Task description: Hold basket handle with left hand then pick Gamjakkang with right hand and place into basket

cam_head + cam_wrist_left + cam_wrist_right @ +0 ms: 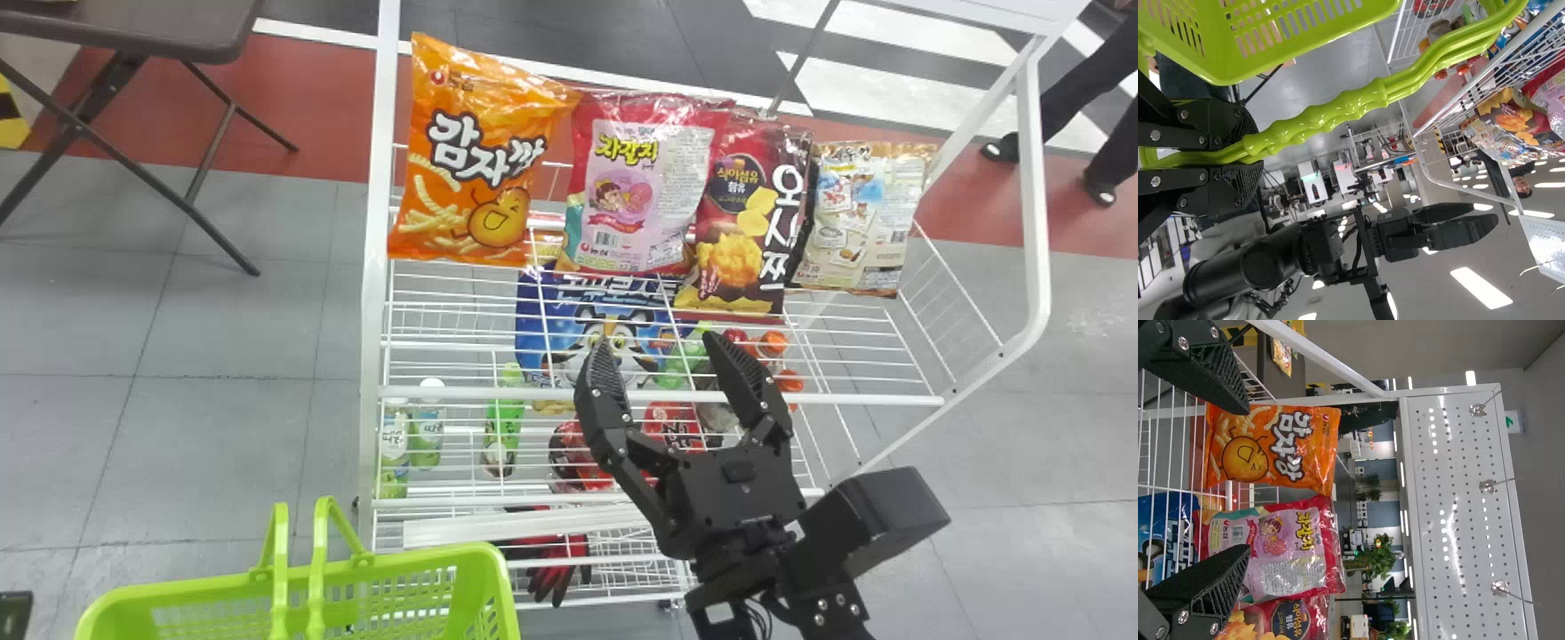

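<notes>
A gap [551, 180] shows between the bags. The Gamjakkang [469, 160] should come loose when I lift it, and the pink bag should stay standing.
My right gripper [658, 373] is held open in the head view, in front of the white rack and lower than the row of snack bags. The orange Gamjakkang bag [484, 164] stands at the left end of the top shelf, up and to the left of that gripper. In the right wrist view my right gripper [1238, 480] has nothing between its fingers, with the Gamjakkang [1271, 448] beyond them. The green basket [418, 578] is at the bottom left of the head view. In the left wrist view my left gripper [1248, 157] is shut on the basket's handle [1318, 123].
Beside the Gamjakkang stand a pink bag [640, 187], a dark red bag [747, 222] and a beige bag [862, 218]. Bottles [504, 422] and other packs are on the lower shelf behind the rack's white front rail [462, 392]. A dark table [133, 31] stands at the back left.
</notes>
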